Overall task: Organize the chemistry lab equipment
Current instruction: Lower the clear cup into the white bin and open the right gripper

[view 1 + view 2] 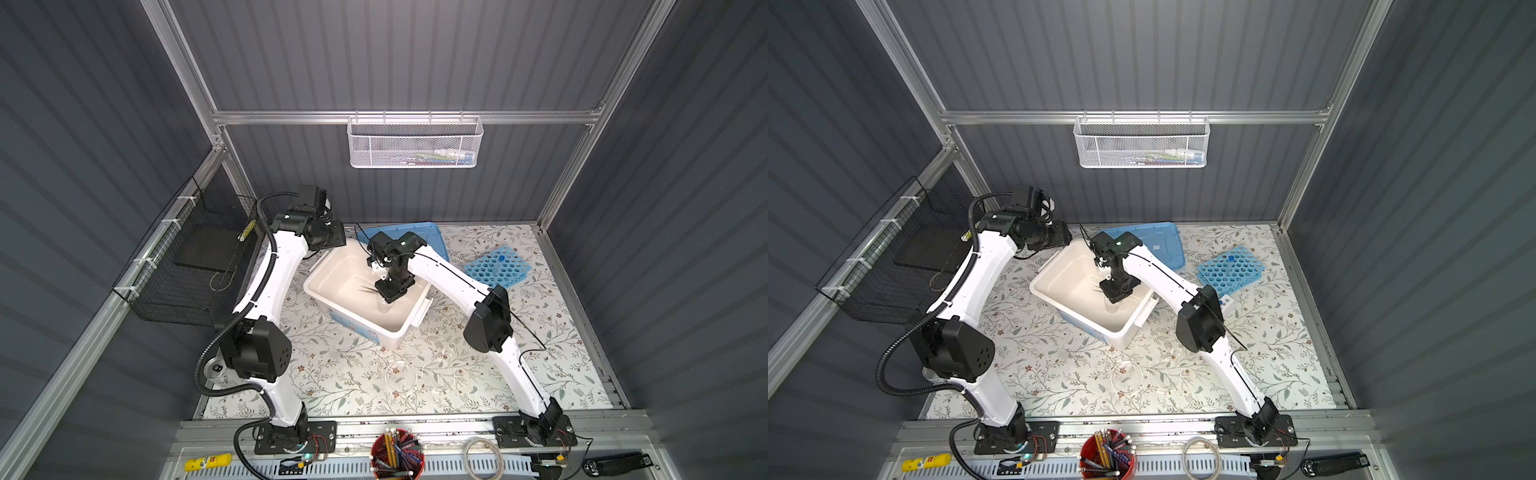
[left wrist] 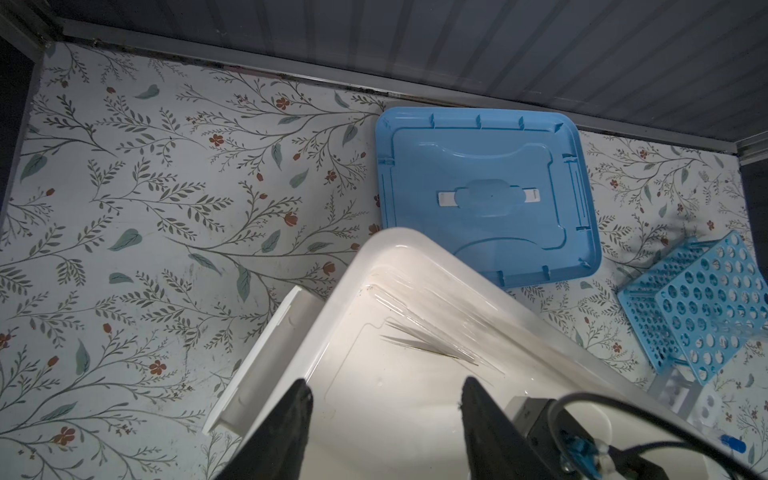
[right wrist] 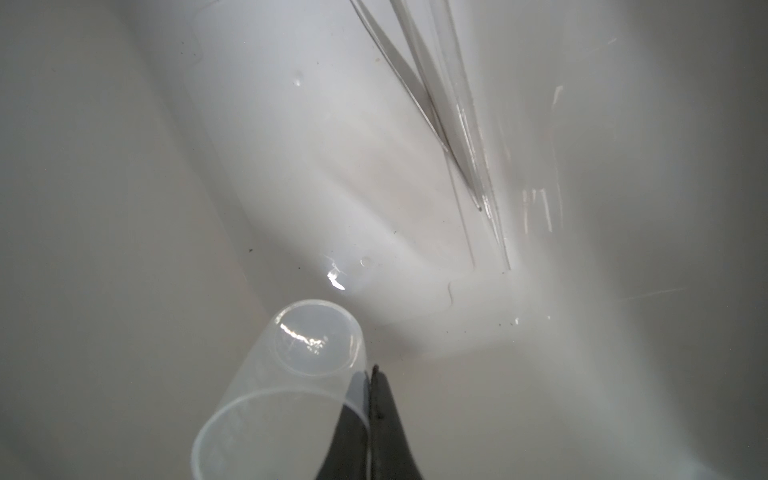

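Observation:
I should keep lowering my right gripper, as the clear vessel's base (image 3: 318, 337) faces the open bin's bottom (image 1: 392, 316) and is clear of the tweezers. I will let go once the vessel's base rests there.
My right gripper (image 3: 371, 374) reaches down inside the white bin (image 1: 345, 272) and is shut on the wall of a small clear vessel (image 3: 291, 374), which hangs tilted just above the bin floor. Thin metal tweezers (image 3: 411, 79) lie on that floor beside clear glass rods; they also show in the left wrist view (image 2: 424, 347). My left gripper (image 2: 386, 388) stands open and empty over the bin's rim (image 2: 415, 237). Two round glass dishes (image 1: 401, 376) (image 1: 438, 374) lie on the mat in front of the bin. A blue-capped test tube (image 1: 1230, 259) stands in the blue rack (image 1: 1231, 274).
The bin's blue lid (image 2: 486, 195) lies behind it by the back wall. A black wire basket (image 1: 187, 266) hangs at the left and a white mesh basket (image 1: 415, 143) on the back wall. A red cup of pencils (image 1: 397, 455) and a yellow tube (image 1: 208, 462) sit on the front rail.

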Controlling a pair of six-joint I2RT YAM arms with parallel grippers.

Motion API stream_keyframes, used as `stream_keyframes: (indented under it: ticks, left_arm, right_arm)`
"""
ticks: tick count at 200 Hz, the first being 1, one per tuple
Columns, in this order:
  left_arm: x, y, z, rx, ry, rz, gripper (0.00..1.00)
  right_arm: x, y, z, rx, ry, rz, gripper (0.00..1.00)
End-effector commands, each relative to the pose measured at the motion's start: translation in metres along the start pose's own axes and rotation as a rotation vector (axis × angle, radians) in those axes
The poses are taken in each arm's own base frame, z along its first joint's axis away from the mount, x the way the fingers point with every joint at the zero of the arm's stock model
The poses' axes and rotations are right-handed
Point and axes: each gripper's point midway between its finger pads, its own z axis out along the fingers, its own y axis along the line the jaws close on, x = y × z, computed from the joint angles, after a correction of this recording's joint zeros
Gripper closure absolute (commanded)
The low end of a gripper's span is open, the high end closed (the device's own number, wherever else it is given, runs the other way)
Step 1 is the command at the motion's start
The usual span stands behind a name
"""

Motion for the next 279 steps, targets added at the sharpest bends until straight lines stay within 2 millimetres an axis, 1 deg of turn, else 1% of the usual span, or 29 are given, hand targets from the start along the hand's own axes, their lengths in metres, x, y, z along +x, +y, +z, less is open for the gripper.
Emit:
stream_keyframes:
  ticks: [1,40,68,106,145,197,249,279]
  left_arm:
    - [-0.001,-0.003,-0.015,0.028,-0.031,0.021,0.4]
    - [0.004,-0.002,-0.017,0.03,-0.03,0.025,0.4]
    - [0.006,0.0,-0.019,0.021,-0.037,0.024,0.4]
    - [0.002,-0.001,-0.021,0.025,-0.054,0.023,0.4]
    - [0.0,-0.001,-0.02,0.026,-0.06,0.03,0.4]
    - [0.0,0.0,-0.019,0.019,-0.065,0.039,0.4]
    - [0.0,0.0,-0.017,0.02,-0.069,0.042,0.4]
    - [0.001,0.0,-0.016,0.022,-0.066,0.044,0.4]
  right_arm:
    - [0.013,-0.008,0.022,0.039,0.08,-0.002,1.0]
    - [0.011,-0.015,0.04,0.071,0.09,-0.004,1.0]
    - [0.015,-0.018,0.047,0.093,0.109,0.002,1.0]
    - [0.02,-0.022,0.049,0.111,0.126,-0.01,1.0]
    - [0.032,-0.024,0.053,0.122,0.174,-0.012,1.0]
    - [0.03,-0.021,0.057,0.11,0.167,-0.019,1.0]
    - [0.042,-0.019,0.069,0.101,0.219,-0.029,1.0]
    - [0.042,-0.015,0.067,0.091,0.209,-0.033,1.0]
